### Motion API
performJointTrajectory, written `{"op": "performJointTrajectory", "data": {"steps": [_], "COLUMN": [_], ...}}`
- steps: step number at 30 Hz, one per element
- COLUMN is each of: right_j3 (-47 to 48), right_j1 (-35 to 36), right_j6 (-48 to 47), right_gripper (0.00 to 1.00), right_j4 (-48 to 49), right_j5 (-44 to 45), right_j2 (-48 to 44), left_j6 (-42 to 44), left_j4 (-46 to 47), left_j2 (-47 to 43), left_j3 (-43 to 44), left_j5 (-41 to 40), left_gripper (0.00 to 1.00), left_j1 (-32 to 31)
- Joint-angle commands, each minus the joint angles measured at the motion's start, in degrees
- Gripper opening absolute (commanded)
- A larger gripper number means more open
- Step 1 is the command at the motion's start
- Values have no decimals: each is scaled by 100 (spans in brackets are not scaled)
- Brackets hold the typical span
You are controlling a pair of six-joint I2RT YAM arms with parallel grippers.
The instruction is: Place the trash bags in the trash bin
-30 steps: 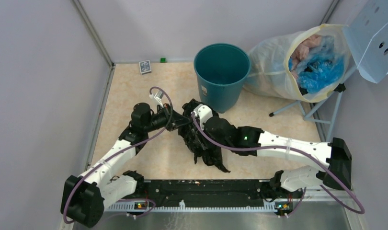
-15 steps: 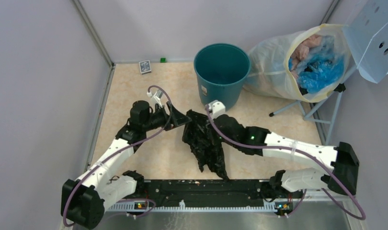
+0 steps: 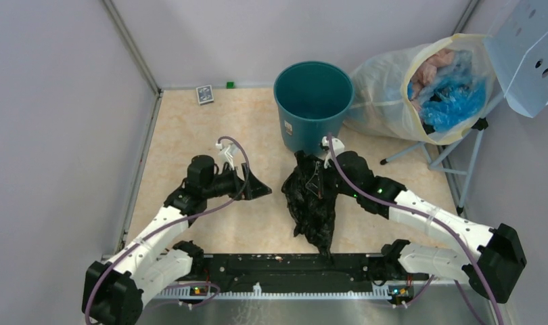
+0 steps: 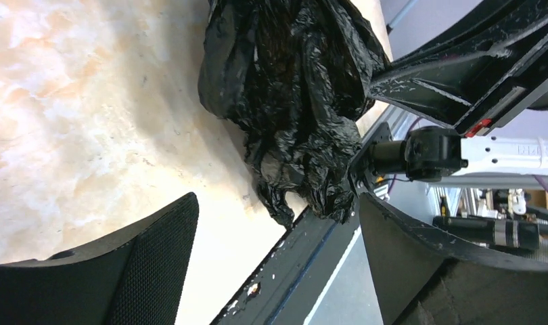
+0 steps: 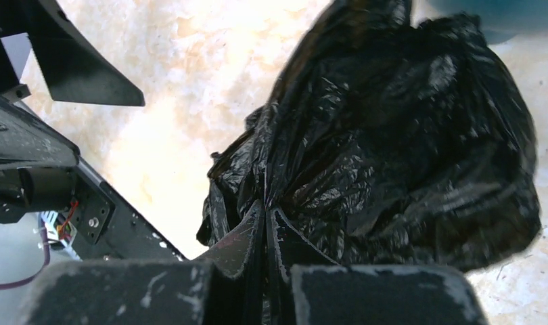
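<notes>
My left gripper should hold the trash bag's side (image 3: 287, 191) while my right gripper, which has the trash bag bunched (image 3: 301, 188) in it, grabs the bag's opposite edge and spreads it.
A glossy black crinkled trash bag (image 3: 313, 203) hangs in front of the teal trash bin (image 3: 313, 107), its lower tail reaching toward the near rail. My right gripper (image 3: 316, 170) is shut on the bag's upper part; in the right wrist view its jaws (image 5: 266, 217) pinch the plastic of the trash bag (image 5: 400, 149). My left gripper (image 3: 258, 186) stands open to the left of the bag, apart from it, with nothing between its fingers. The left wrist view shows the trash bag (image 4: 291, 88) ahead of the open left gripper (image 4: 278, 230).
A large translucent whitish sack (image 3: 423, 84) with blue and pink contents leans at the back right beside a metal stand (image 3: 454, 152). A small card box (image 3: 204, 94) and a green block (image 3: 230, 84) lie by the back wall. A black rail (image 3: 285, 264) runs along the near edge.
My left gripper let go of the bag, opened and moved toward the near rail. My right gripper closed on the bag and carried it right and back, toward the bin.
</notes>
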Motion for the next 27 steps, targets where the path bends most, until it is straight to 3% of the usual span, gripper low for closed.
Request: {"op": "performJointTrajectory", "data": {"steps": [1,8,13,15,19,23,27], "right_j3": [-15,-2,-42,-55,-45,-46,-46], "right_j1": [-36,-35,-45,-48,-43,-45,-45], "right_j6": [62,32,50,52,51,82,108], "right_gripper": [0,0,0,0,0,0,0], "right_j4": [324,285,284,284,290,333,337], "right_j5": [-309,-307,-316,-320,-382,-451,-431], "right_j2": [-9,-32,-108,-122,-114,-135,-175], "left_j6": [83,-658,-658,-636,-678,-682,-710], "left_j4": [661,2025,2293,2353,2662,2706,2874], "left_j2": [173,953,1378,1449,1459,1660,1868], "left_j3": [-38,-320,-286,-322,-494,-460,-444], "left_j5": [-115,-245,-502,-544,-536,-583,-472], "left_gripper": [93,87,54,53,63,49,47], "left_j1": [-265,-888,-1225,-1285,-1349,-1359,-1379]}}
